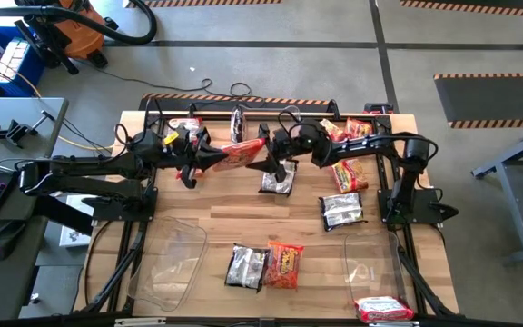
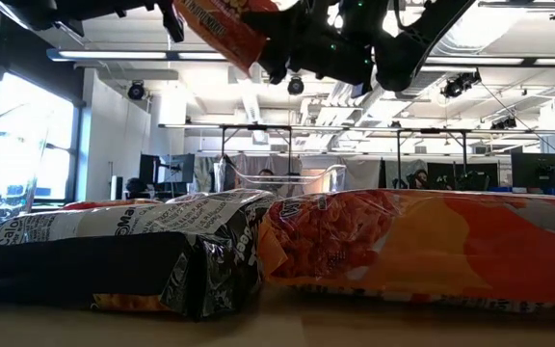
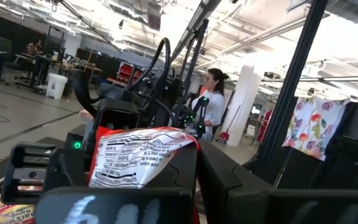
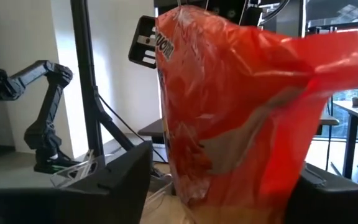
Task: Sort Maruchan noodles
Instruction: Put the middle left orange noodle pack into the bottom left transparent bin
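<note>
I should hold the packet's other end (image 1: 261,143) with my right gripper while my left gripper regrips the packet from above, because my left gripper is pinching the packet's end (image 1: 220,164) from the side.
An orange-red Maruchan noodle packet (image 1: 241,153) hangs in the air over the far middle of the table, between my two grippers. My left gripper (image 1: 205,158) is shut on its left end. My right gripper (image 1: 268,153) is open. Its fingers stand on either side of the packet's right end (image 4: 229,124), which fills the gap between them. Other packets lie flat on the table: black-silver ones (image 1: 278,180) (image 1: 341,210) (image 1: 246,267) and an orange one (image 1: 284,264). The low view shows the held packet (image 2: 222,24) at the top. My left gripper pinches the packet's left end (image 3: 135,168) between its two fingers, coming about level from the table's left. The packet is lifted clear of the table and reaches toward my right gripper. My right gripper: I cannot tell whether its fingers (image 4: 126,180) touch the packet.
Two clear plastic bins stand near the front, one left (image 1: 172,263) and one right (image 1: 370,268); a pinkish packet (image 1: 384,310) lies at the front right. More red packets (image 1: 350,173) (image 1: 357,129) (image 1: 185,125) lie along the far side. Bare wood (image 1: 243,213) shows mid-table.
</note>
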Action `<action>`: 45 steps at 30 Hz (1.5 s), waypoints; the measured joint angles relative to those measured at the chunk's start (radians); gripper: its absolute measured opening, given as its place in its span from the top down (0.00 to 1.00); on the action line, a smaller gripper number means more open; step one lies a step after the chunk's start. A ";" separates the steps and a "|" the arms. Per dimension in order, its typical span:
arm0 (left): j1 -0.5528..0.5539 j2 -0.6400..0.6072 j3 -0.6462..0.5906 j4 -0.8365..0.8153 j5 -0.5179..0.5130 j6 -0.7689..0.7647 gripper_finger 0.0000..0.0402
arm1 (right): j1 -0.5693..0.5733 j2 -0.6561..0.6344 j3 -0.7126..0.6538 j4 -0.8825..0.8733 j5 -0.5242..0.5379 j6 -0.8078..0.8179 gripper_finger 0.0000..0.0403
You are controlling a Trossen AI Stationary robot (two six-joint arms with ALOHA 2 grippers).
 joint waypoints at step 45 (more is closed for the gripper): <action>-0.096 0.369 0.768 -1.474 -0.329 0.446 0.60 | 0.116 -0.073 0.169 -0.913 0.448 -0.480 0.77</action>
